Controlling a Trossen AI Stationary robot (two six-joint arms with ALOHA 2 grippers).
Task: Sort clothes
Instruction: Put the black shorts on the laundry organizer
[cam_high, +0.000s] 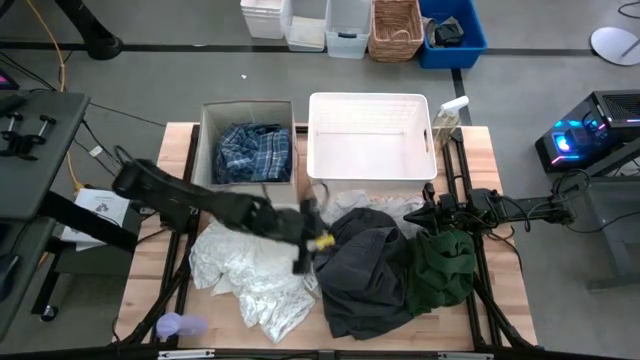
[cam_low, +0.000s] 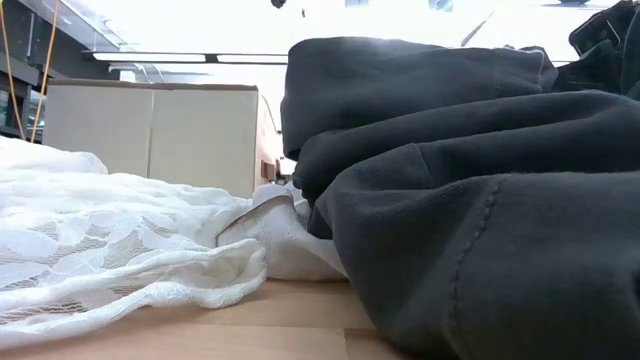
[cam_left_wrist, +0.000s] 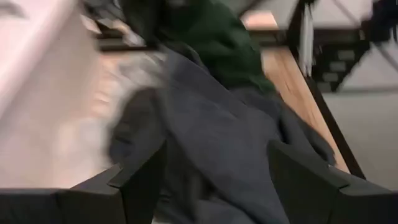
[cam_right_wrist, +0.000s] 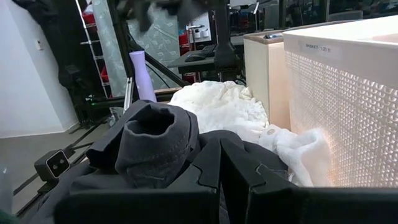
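Observation:
A spread white piece should come into view underneath when I lift the dark grey piece (cam_high: 363, 275), because white cloth peeks out (cam_high: 376, 201) past the far edge of the heap.
The blue-and-white plaid shirt (cam_high: 243, 152) lies in the beige fabric box (cam_high: 208, 135). White lace pieces (cam_high: 250, 275) lie at the near left of the table and show in the low view (cam_low: 110, 250). The dark grey piece (cam_high: 365, 268) is heaped in the middle, and the dark green piece (cam_high: 445, 265) lies to its right. My left gripper (cam_high: 312, 240) is open above the dark grey piece's left edge. My right gripper (cam_high: 428, 215) is shut at the dark green piece's far end. My left gripper has its open fingers (cam_left_wrist: 140, 186) high above the dark grey piece.
The white plastic basket (cam_high: 370, 165) stands at the far middle, next to the beige box. A spray bottle (cam_high: 450, 112) stands at the basket's right. A purple bottle (cam_high: 180, 325) stands near the table's near left corner. Storage bins stand on the floor beyond the table.

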